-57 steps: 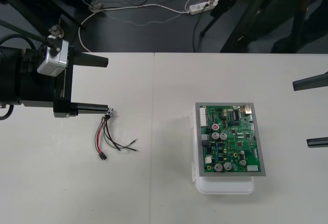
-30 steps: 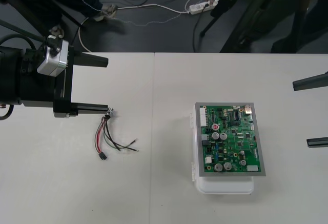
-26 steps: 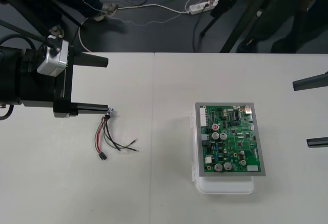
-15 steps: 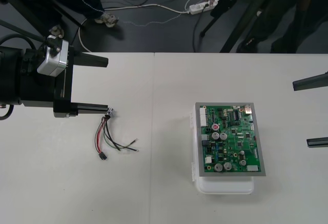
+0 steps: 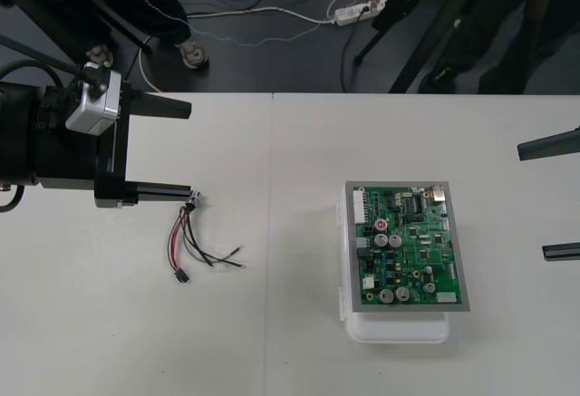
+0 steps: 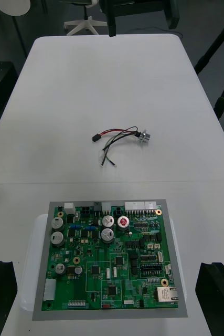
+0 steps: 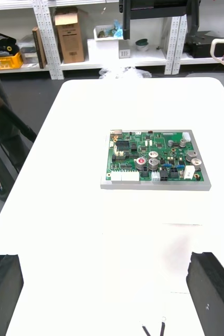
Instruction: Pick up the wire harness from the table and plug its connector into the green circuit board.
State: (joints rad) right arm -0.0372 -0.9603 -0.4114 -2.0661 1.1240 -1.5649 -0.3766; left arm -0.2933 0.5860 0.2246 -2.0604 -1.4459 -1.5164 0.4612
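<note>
The small black plug [image 5: 182,275] will drag along and hang down when the robot lifts the round metal socket, because loose wires [image 5: 188,229] spread out from the socket.
The wire harness [image 5: 188,238] lies loose on the table left of centre, with its round metal socket [image 5: 195,199] at the far end and its small black plug [image 5: 181,275] at the near end. My left gripper [image 5: 188,149] is open above the table, and one finger [image 5: 163,188] looks close to the socket only from overhead. The green circuit board [image 5: 408,246] sits on its white base [image 5: 399,328] to the right. My right gripper [image 5: 533,201] stands open at the right edge. In the right wrist view the harness [image 6: 119,139] lies beyond the board [image 6: 112,260]. The left wrist view has the board [image 7: 153,160] ahead and loose wire ends [image 7: 153,329] near its fingers [image 7: 4,283].
A seam [image 5: 270,233] runs down the table between the harness and the board. Dark floor with cables and stands lies beyond the far edge. Bare table surrounds the board and the harness.
</note>
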